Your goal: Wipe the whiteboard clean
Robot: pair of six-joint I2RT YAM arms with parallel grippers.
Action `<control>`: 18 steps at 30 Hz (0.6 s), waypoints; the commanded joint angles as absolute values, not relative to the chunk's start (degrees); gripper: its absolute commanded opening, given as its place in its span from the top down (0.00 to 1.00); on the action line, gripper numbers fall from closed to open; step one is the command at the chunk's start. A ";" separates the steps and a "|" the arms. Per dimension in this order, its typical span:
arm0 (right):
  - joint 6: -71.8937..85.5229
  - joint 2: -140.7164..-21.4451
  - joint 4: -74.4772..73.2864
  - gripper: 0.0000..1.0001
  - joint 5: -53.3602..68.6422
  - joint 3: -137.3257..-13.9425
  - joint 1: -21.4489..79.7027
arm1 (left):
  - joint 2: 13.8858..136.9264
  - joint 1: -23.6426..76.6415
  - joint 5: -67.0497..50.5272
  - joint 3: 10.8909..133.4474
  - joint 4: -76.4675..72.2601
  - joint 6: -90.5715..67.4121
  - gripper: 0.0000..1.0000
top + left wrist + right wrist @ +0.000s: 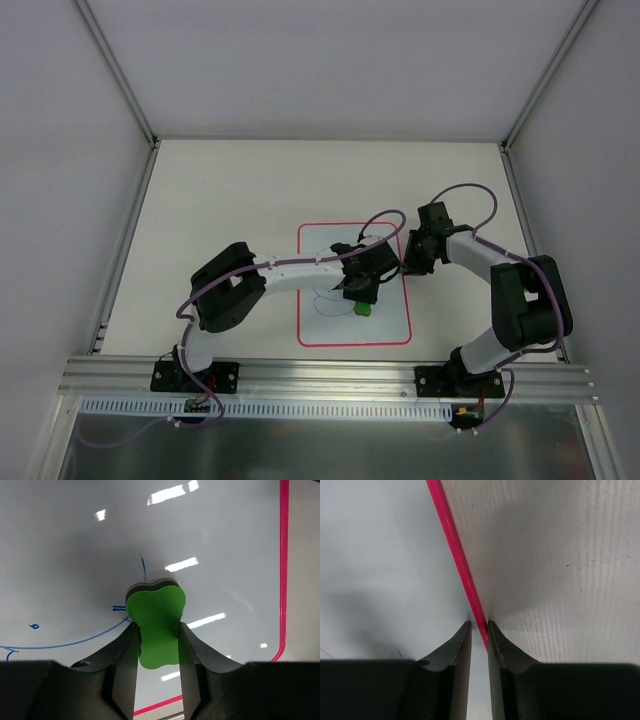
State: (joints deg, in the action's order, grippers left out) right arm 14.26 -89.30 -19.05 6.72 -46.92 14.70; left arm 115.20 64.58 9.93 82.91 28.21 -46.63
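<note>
The eraser sits at the blue curve's end with clean whiteboard beyond, so my left gripper should sweep the eraser back along the remaining marker line.
The whiteboard, white with a red-pink border, lies flat in the middle of the table. My left gripper hangs over its centre, shut on a green eraser; both fingers press its sides at the left gripper. The eraser's face rests on the whiteboard beside thin blue marker lines. My right gripper stands at the board's right edge. In the right wrist view the right gripper is narrowly open, its tips straddling the red border, one over the whiteboard, one over the table.
The pale table is walled by white panels at the back and both sides. An aluminium rail with both arm bases runs along the near edge. The left wrist sits over the board's right half, the right wrist over the table just right of the board.
</note>
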 commanded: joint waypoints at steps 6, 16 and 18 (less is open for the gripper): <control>14.24 -88.77 -17.58 0.83 6.24 -45.53 14.59 | 118.65 65.21 9.85 87.36 31.29 -43.16 0.86; 15.03 -88.68 -17.93 0.90 5.71 -45.53 14.59 | 123.49 63.47 7.56 93.61 33.13 -37.34 0.98; 15.20 -88.51 -18.10 0.92 5.54 -45.44 14.59 | 121.30 61.45 7.47 89.66 33.22 -38.31 0.99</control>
State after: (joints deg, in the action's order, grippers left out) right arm 14.52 -88.97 -18.55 6.59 -46.59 14.55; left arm 122.45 63.83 7.31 93.45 29.91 -38.54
